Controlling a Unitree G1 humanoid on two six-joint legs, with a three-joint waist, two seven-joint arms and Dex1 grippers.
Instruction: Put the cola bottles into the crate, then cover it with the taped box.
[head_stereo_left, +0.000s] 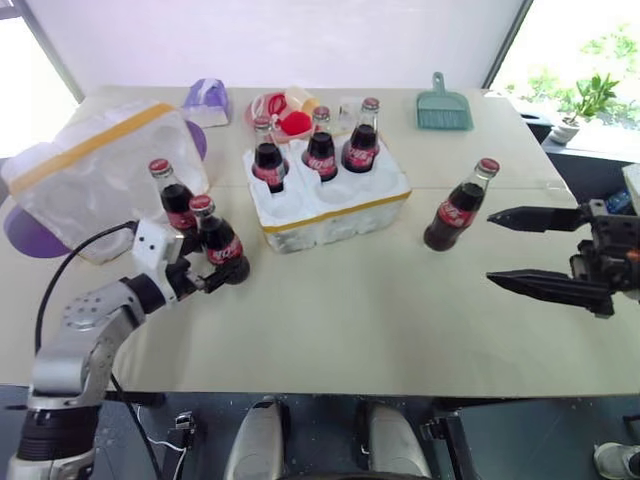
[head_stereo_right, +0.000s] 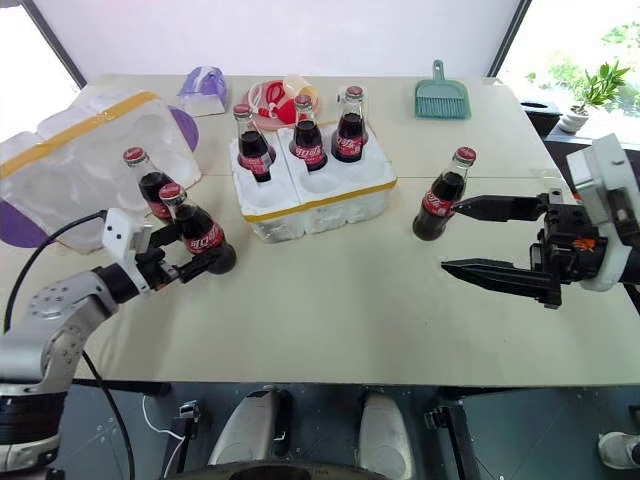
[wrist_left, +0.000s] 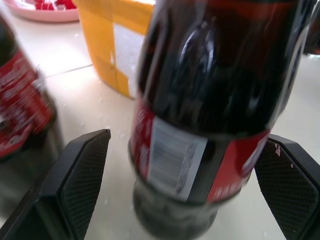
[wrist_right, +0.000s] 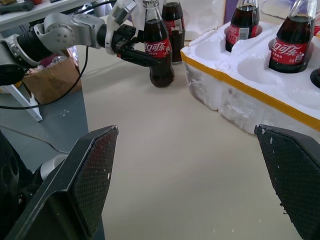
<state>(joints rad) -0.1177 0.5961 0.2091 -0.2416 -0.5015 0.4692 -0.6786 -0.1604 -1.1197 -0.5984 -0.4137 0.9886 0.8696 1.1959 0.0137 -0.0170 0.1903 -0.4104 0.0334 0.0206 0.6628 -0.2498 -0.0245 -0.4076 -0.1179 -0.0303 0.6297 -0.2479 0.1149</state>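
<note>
The lone cola bottle (head_stereo_left: 460, 206) will go down only as far as its label when I lower it, because red labels (head_stereo_left: 321, 163) show above the foam on the seated bottles.
The white foam crate (head_stereo_left: 335, 212) with its thin yellow band stands mid-table. Three cola bottles (head_stereo_left: 321, 150) sit in its back wells. Two more bottles stand on the table to the left, one (head_stereo_left: 172, 195) behind the other (head_stereo_left: 220, 245). My left gripper (head_stereo_left: 215, 275) is open, with a finger on either side of the nearer bottle (wrist_left: 200, 125) and a gap showing beside one finger (wrist_left: 82, 175). Another bottle (head_stereo_left: 458, 208) stands alone to the right of the crate. My right gripper (head_stereo_left: 490, 248) hangs open and empty just right of it. The taped box (head_stereo_left: 95, 170) lies at the far left.
A green dustpan (head_stereo_left: 444, 105), a pink plate of red items (head_stereo_left: 285, 112) and a purple object (head_stereo_left: 207, 100) line the table's back edge. A purple plate (head_stereo_left: 30, 235) lies partly under the taped box. Bare tabletop stretches in front of the crate to the near edge.
</note>
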